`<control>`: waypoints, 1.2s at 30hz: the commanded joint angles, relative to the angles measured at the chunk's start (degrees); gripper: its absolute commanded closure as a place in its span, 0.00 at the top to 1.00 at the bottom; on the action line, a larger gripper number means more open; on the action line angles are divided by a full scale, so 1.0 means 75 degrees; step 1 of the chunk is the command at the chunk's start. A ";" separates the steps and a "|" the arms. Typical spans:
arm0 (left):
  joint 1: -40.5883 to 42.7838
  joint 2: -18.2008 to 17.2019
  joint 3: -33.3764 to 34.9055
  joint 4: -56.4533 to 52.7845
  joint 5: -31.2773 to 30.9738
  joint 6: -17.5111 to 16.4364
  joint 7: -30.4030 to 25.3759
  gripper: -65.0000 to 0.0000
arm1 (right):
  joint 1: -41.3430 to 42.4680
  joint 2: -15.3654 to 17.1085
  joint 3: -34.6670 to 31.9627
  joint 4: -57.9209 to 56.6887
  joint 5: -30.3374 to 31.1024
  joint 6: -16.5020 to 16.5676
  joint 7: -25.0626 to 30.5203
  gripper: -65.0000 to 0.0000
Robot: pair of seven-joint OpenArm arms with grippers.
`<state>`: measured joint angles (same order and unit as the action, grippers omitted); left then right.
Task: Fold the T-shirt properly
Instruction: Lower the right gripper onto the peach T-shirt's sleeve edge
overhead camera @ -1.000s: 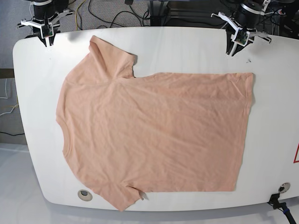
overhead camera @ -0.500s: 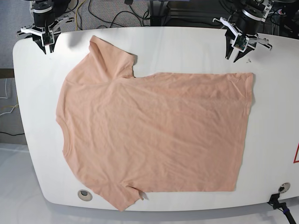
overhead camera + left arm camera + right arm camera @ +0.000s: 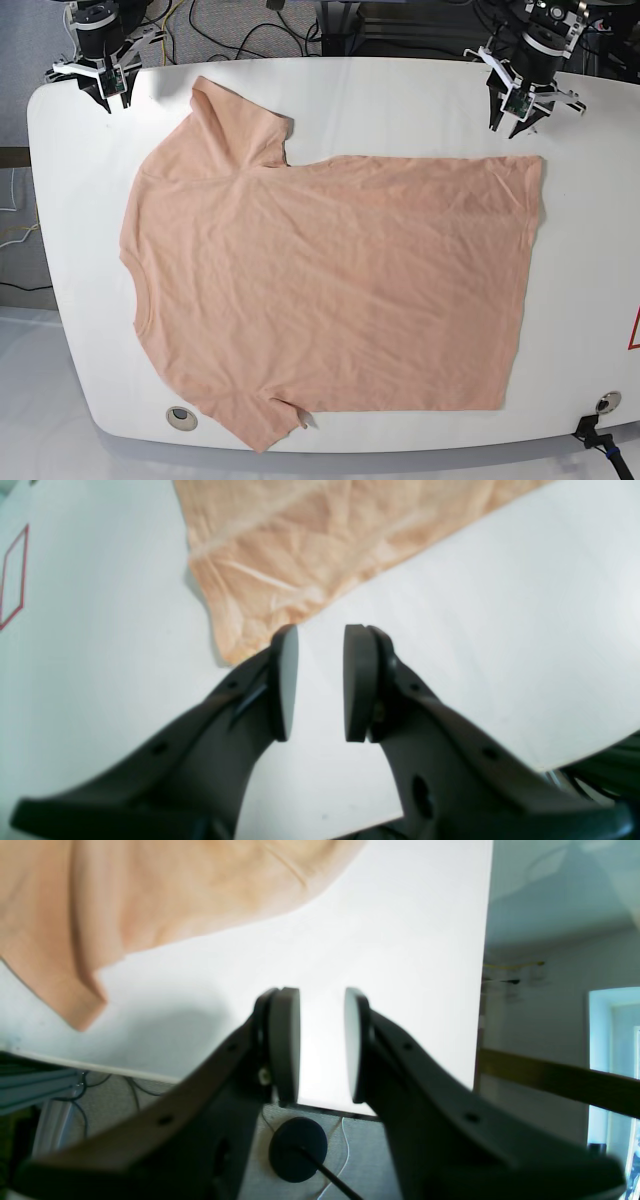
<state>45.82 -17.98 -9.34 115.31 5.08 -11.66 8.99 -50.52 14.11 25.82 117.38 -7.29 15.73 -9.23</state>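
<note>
The T-shirt's shoulder [image 3: 145,200] lies flat with clear table in front of my right gripper's open fingers, so I should keep moving toward the shoulder's edge [image 3: 131,203] until the fingers are on both sides of it.
The peach T-shirt [image 3: 330,290] lies spread flat on the white table [image 3: 400,100], with its neck at the left, its hem at the right and one sleeve [image 3: 240,125] pointing to the far edge. My left gripper [image 3: 503,125] hovers just beyond the far hem corner [image 3: 535,162]. In the left wrist view the left gripper [image 3: 320,680] is open and empty, with the shirt corner [image 3: 280,555] just left of the pads. My right gripper [image 3: 110,98] is at the far left table corner. It is open and empty [image 3: 322,1040], with the sleeve [image 3: 125,900] up and to the left.
Two round grommet holes [image 3: 181,416] [image 3: 607,402] sit near the table's front edge. A red marking [image 3: 635,330] is at the right edge, and it also shows in the left wrist view [image 3: 12,575]. Cables and a black round base [image 3: 297,1150] lie behind the table.
My left gripper has moved right and toward the shirt's far hem corner. My right gripper has shifted slightly at the far left corner. The shirt has not moved.
</note>
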 commanded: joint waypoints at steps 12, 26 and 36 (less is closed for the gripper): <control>-0.0039 -0.0076 -0.0025 0.0103 0.0074 0.0096 -0.0036 0.24 | 0.0624 0.0061 -0.0646 -0.0040 -0.0133 -0.0496 0.0145 0.34; 0.0001 -0.0088 -0.0013 0.0136 0.0168 0.0060 0.0087 0.24 | 0.1541 0.0065 -0.1423 -0.0501 -0.0439 -0.0761 0.0156 0.29; -0.0013 -0.0064 0.0021 0.0171 0.0190 0.0105 0.0194 0.25 | 0.1688 -0.0018 -0.1409 -0.0572 -0.0321 -0.0677 -0.0032 0.31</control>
<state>45.52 -18.13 -8.95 115.46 6.42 -11.44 11.14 -37.82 13.80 14.98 112.38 -10.17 11.14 -10.57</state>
